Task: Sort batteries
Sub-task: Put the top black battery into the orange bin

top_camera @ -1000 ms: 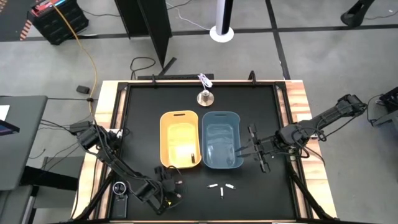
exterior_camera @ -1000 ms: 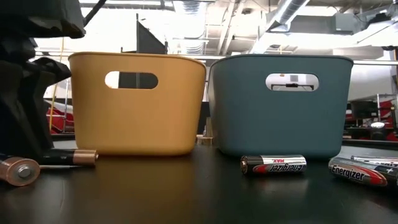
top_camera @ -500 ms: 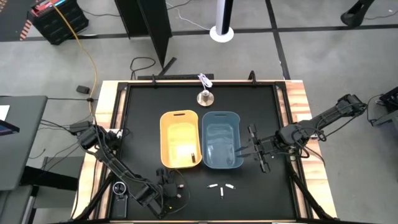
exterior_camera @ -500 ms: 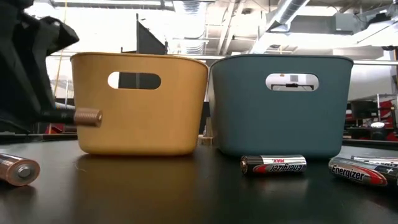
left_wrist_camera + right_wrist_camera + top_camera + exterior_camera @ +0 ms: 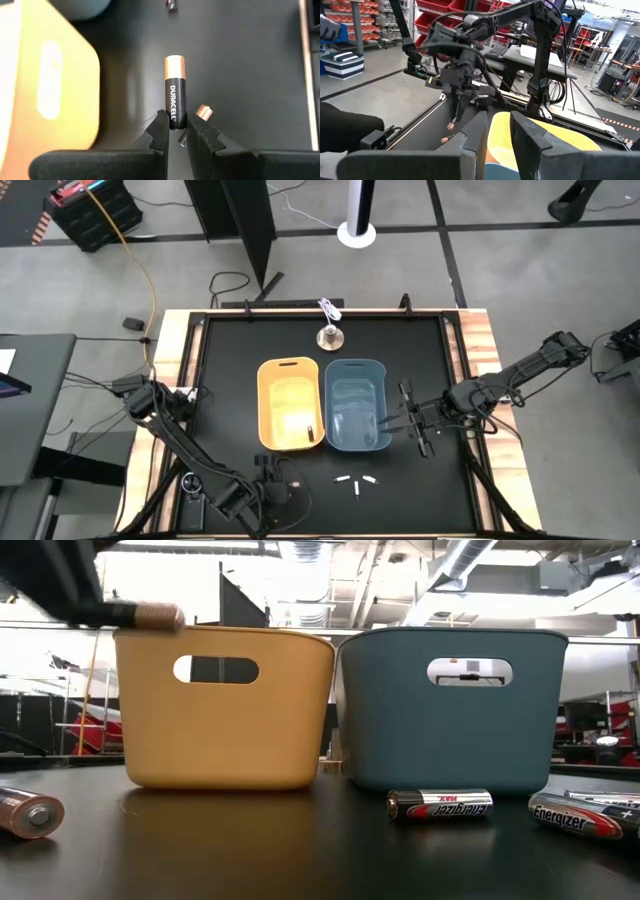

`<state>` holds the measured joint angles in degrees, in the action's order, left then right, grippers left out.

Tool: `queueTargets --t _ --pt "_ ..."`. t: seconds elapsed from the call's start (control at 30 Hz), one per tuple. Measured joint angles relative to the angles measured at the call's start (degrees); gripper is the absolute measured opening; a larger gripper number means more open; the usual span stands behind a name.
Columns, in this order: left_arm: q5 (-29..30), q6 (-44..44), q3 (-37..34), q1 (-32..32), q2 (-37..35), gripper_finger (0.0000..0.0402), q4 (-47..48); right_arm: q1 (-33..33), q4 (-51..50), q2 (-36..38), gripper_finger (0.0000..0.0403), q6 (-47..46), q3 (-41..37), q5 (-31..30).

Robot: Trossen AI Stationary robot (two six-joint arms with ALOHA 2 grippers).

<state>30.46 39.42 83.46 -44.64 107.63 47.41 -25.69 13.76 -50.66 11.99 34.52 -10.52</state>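
My left gripper should keep going, since the black Duracell battery matches the dark battery inside the yellow tub [image 5: 311, 434], and let go over that tub's open middle [image 5: 290, 406].
My left gripper [image 5: 175, 128] is shut on a black Duracell battery [image 5: 175, 85] with a copper end. It hovers near the table's front edge, in front of the yellow tub [image 5: 290, 405]; in the low view the battery [image 5: 150, 617] is level with that tub's rim. A second copper-ended battery [image 5: 202, 112] lies on the table below, also seen in the low view [image 5: 30, 812]. Three white-silver batteries [image 5: 358, 482] lie in front of the blue tub [image 5: 356, 405]. One dark battery lies inside the yellow tub [image 5: 310, 432]. My right gripper [image 5: 499, 131] is open and waits beside the blue tub's right side. My left gripper pinches the battery by its black end [image 5: 175, 114] between the two fingertips. The battery lies along the fingers and sticks out ahead of them, copper end foremost. It is lifted clear of the table and lies roughly level.
A silver bell-shaped object [image 5: 331, 336] stands behind the tubs. A round black-and-silver gadget [image 5: 192, 483] sits at the table's front left edge. Three Energizer batteries [image 5: 440, 804] [image 5: 580, 815] lie in front of the blue tub in the low view.
My left gripper has risen from table height to the yellow tub's rim, carrying the Duracell battery lifted clear, and has drifted slightly toward the near edge. The other copper-ended battery has stayed on the table. The yellow tub shifted slightly.
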Motion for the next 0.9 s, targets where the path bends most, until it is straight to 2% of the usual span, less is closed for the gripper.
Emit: queueTargets --t 0.17,0.43,0.73,0.8,0.9 --pt "2.2 -1.3 5.4 0.5 0.0 0.0035 8.9 0.0 0.0 0.0 0.0103 0.0 0.0 0.0" --pt "10.2 0.4 12.6 3.5 -0.1 0.0035 26.0 0.0 0.0 0.0 0.0103 0.0 0.0 0.0" --pt "11.9 -1.4 12.8 11.1 -0.4 0.0036 31.5 -0.1 0.0 0.0 0.0103 0.0 0.0 0.0" --pt "13.2 -0.5 12.8 12.4 -0.4 0.0059 32.1 -0.1 0.0 0.0 0.0103 0.0 0.0 0.0" --pt "13.5 0.4 12.8 13.5 -0.4 0.0119 33.0 -0.1 0.0 0.0 0.0103 0.0 0.0 0.0"
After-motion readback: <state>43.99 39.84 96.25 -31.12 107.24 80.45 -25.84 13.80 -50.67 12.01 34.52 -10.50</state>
